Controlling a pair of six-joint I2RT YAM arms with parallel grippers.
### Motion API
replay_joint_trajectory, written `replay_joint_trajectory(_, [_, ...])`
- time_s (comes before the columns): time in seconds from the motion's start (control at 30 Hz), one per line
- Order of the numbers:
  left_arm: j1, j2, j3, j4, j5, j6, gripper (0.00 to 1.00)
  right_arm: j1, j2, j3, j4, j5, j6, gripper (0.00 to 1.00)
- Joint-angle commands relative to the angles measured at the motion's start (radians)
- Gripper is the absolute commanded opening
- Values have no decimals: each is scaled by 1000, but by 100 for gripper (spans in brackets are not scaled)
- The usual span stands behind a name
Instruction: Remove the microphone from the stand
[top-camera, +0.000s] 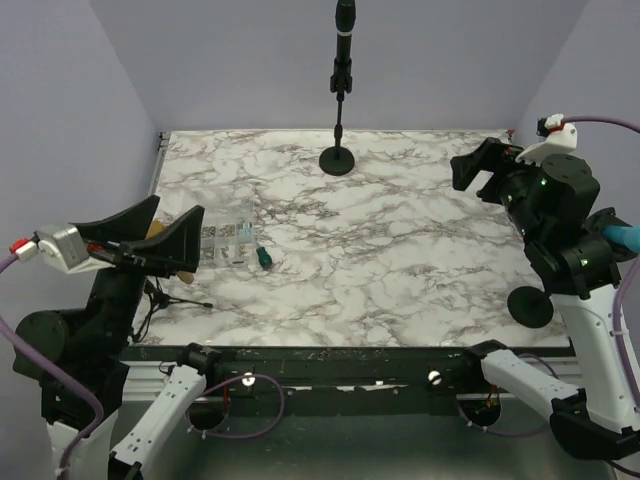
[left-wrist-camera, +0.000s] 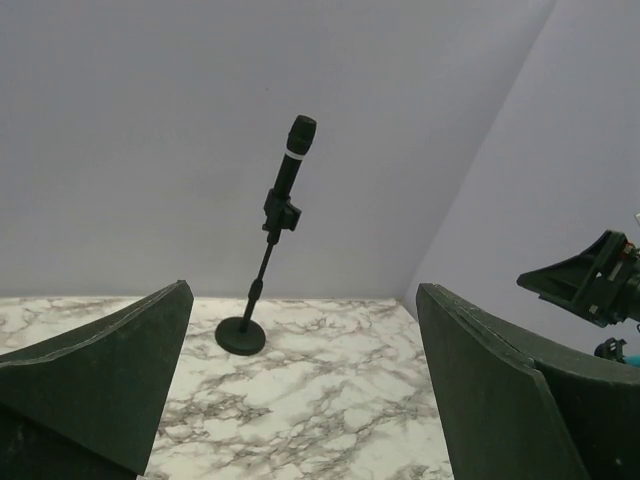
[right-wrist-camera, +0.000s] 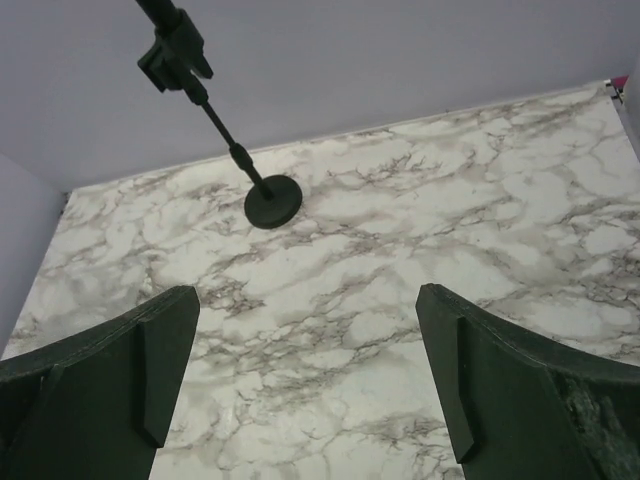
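The stand is at the table's far (top-camera: 336, 161) edge, a long way from my left gripper, so my right gripper should first take hold of its pole (top-camera: 338, 131) and pull the stand closer.
A black microphone (top-camera: 344, 40) with a pale band sits upright in the clip of a thin black stand (top-camera: 339, 125) with a round base (top-camera: 337, 160) at the far middle of the marble table. It also shows in the left wrist view (left-wrist-camera: 293, 160), and the stand's base shows in the right wrist view (right-wrist-camera: 273, 202). My left gripper (top-camera: 170, 232) is open and empty at the left side, far from the stand. My right gripper (top-camera: 478, 165) is open and empty, raised at the right side, pointing toward the stand.
A clear compartment box of small parts (top-camera: 228, 240) and a green-handled tool (top-camera: 263, 256) lie near the left gripper. A black round disc (top-camera: 530, 305) sits at the right near edge. A thin black rod (top-camera: 180, 297) lies at the front left.
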Motion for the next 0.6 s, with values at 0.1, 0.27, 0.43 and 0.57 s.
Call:
replay_joint_trajectory(0.1, [7, 123, -23, 97, 73, -2, 99, 5, 80, -17, -86, -64, 21, 100])
replay_joint_trajectory(0.27, [7, 211, -38, 221, 150, -20, 99, 5, 153, -36, -134, -69, 37, 100])
replay_joint_trajectory(0.43, [7, 330, -19, 228, 180, 26, 99, 5, 144, -132, -90, -92, 22, 100])
replay_joint_trajectory(0.57, [7, 401, -29, 201, 251, 82, 99, 5, 173, -229, -27, -199, 59, 100])
